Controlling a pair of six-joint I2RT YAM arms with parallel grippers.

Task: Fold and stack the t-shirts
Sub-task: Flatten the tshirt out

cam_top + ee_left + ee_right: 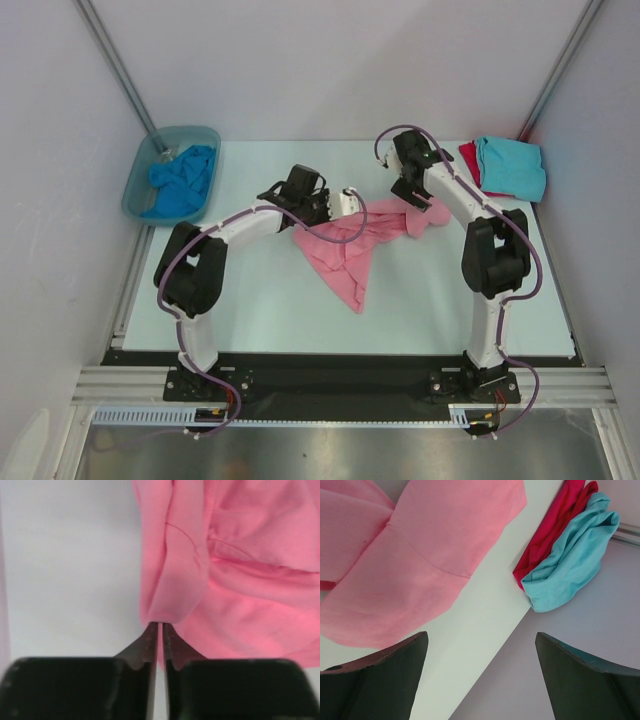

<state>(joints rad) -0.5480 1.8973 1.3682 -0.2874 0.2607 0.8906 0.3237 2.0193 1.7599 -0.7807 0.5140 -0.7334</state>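
I should open my left gripper, which is pinching a fold of the bunched pink t-shirt, then grip again close by and spread the cloth into the space beside the tub.
The large light pink t-shirt lies crumpled in the middle of the table. My left gripper is shut on a fold at its upper left edge; in the left wrist view the pink cloth is pinched between the closed tips. My right gripper is open and empty above the shirt's right end; its wrist view shows the pink cloth past the left finger. The turquoise t-shirt lies on the red one at the back right, both also in the right wrist view. The brighter blue t-shirt lies bunched in the tub.
The translucent grey-blue plastic tub stands at the back left, on the table mat's corner. White walls enclose the back and sides. The turquoise and red pile sits at the mat's back right corner, close to the wall.
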